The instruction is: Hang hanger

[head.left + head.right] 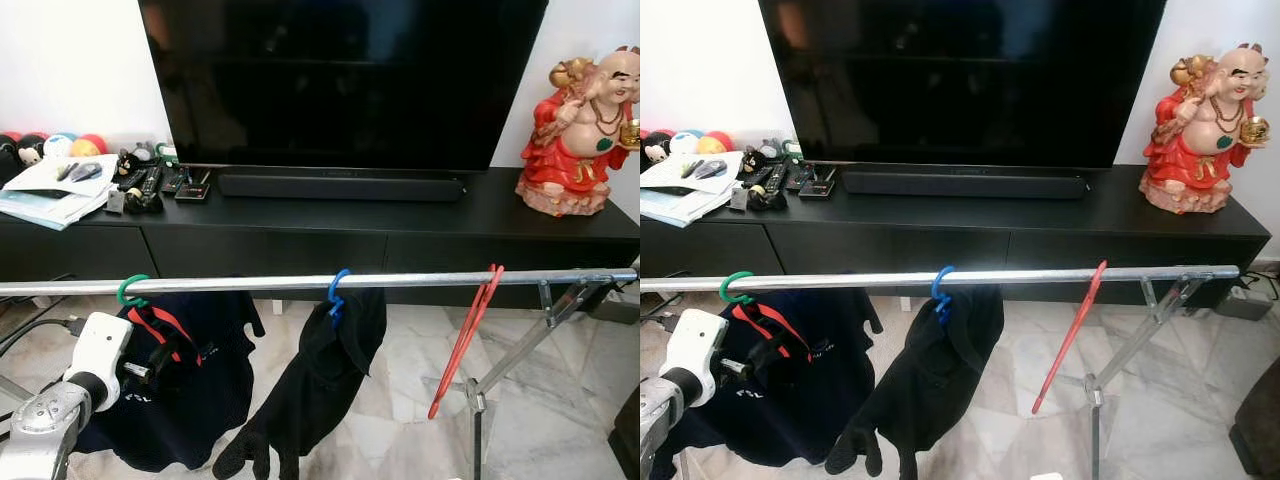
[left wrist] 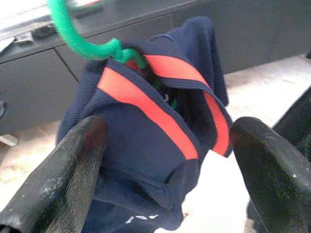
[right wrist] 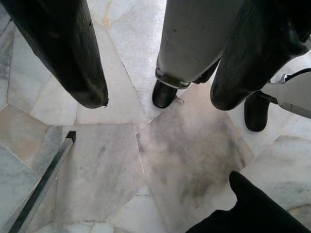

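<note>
The green hanger's open hook (image 1: 128,289) only sits over the rail, so the hanger will come away together with the navy shirt (image 1: 185,385) when the robot lifts the shirt's collar.
A silver rail (image 1: 420,281) crosses in front of me. Three hangers hang from it. A green hanger (image 1: 131,290) at the left carries a navy shirt (image 1: 205,390) with a red-trimmed collar. A blue hanger (image 1: 338,288) in the middle carries a black garment (image 1: 335,365). A bare red hanger (image 1: 468,335) dangles tilted at the right. My left gripper (image 1: 165,358) is open just in front of the navy shirt's collar (image 2: 146,97), with its fingers (image 2: 68,179) either side of it. My right gripper (image 3: 158,99) hangs open, pointing down at the floor.
Behind the rail stands a long black TV cabinet (image 1: 330,245) with a TV (image 1: 340,80), a soundbar, remotes, papers (image 1: 55,190) and a red figurine (image 1: 580,130). The rack's crossed metal legs (image 1: 520,350) stand at the right on marble floor. My own feet (image 3: 165,92) are below.
</note>
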Tool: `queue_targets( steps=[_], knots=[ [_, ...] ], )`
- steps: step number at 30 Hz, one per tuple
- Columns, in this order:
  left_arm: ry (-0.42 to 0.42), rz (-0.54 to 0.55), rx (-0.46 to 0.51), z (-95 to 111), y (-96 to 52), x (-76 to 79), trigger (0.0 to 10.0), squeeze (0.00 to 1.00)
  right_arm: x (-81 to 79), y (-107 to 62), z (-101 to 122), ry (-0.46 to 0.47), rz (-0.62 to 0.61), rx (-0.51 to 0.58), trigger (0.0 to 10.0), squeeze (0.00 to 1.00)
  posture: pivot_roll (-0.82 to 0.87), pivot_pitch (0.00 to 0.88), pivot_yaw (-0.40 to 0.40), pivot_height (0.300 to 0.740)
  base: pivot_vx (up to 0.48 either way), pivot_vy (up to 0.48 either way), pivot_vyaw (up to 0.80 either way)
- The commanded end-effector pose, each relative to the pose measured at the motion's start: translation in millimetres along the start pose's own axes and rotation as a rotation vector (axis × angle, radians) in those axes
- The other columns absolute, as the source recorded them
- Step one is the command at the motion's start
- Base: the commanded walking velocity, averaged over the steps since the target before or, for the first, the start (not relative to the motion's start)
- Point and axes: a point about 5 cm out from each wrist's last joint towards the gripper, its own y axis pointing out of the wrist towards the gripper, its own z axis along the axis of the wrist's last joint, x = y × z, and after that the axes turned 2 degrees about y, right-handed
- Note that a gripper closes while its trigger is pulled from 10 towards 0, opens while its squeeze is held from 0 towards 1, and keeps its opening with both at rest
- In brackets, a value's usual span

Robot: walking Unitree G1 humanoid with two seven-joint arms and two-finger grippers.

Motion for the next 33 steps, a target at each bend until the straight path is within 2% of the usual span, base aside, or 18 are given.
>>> queue_targets(
  steps=[1, 6, 8, 13, 15, 17, 22, 28, 31, 33],
  knots=[
    [0.011, -0.039, 0.011, 4.1, -0.1, 0.7, 10.0, 0.0, 5.1, -0.6, -1.0, 0.008, -0.01, -0.002, 10.0, 0.0, 0.12, 0.0, -0.002, 0.74, 0.0, 0.0, 0.0],
    [0.024, -0.152, 0.03, 10.1, -4.6, 7.7, 10.0, 0.0, 8.0, -1.3, -3.0, 0.006, -0.012, -0.005, 10.0, 0.0, 0.13, 0.0, -0.004, 0.74, 0.0, 0.0, 0.0],
    [0.026, -0.166, 0.033, 11.5, -5.3, 8.1, 10.0, 0.0, 7.9, -1.3, -3.4, 0.005, -0.011, -0.006, 10.0, 0.0, 0.13, 0.0, -0.004, 0.74, 0.0, 0.0, 0.0],
    [0.041, -0.188, 0.052, 22.9, -8.9, -0.4, 10.0, 0.0, -4.0, -0.8, -7.8, 0.002, 0.003, -0.011, 10.0, 0.0, 0.13, 0.0, -0.005, 0.74, 0.0, 0.0, 0.0],
    [0.052, -0.176, 0.06, 25.5, -9.0, -3.5, 10.0, 0.0, -5.8, -0.6, -7.8, 0.001, 0.005, -0.011, 10.0, 0.0, 0.13, 0.0, -0.005, 0.74, 0.0, 0.0, 0.0],
    [0.108, -0.1, 0.068, 31.9, -9.5, -15.4, 10.0, 0.0, -8.0, -0.2, -6.6, -0.002, 0.008, -0.01, 10.0, 0.0, 0.13, 0.0, -0.006, 0.74, 0.0, 0.0, 0.0],
    [0.176, 0.041, 0.018, 26.3, -7.0, -29.1, 10.0, 0.0, -0.4, -0.1, -1.4, -0.004, 0.001, -0.004, 10.0, 0.0, 0.13, 0.0, -0.005, 0.74, 0.0, 0.0, 0.0],
    [0.159, 0.141, -0.024, 13.8, -2.7, -32.7, 10.0, 0.0, 5.2, -0.2, 2.6, -0.004, -0.005, 0.001, 10.0, 0.0, 0.13, 0.0, -0.005, 0.74, 0.0, 0.0, 0.0],
    [0.151, 0.139, -0.036, 9.6, -1.1, -30.6, 10.0, 0.0, 7.2, -0.3, 3.4, -0.005, -0.007, 0.002, 10.0, 0.0, 0.13, 0.0, -0.007, 0.74, 0.0, 0.0, 0.0],
    [0.113, 0.135, -0.037, 3.9, 1.3, -28.1, 10.0, 0.0, 7.7, -0.4, 3.5, -0.006, -0.009, 0.002, 10.0, 0.0, 0.13, 0.0, -0.008, 0.74, 0.0, 0.0, 0.0]
  ],
)
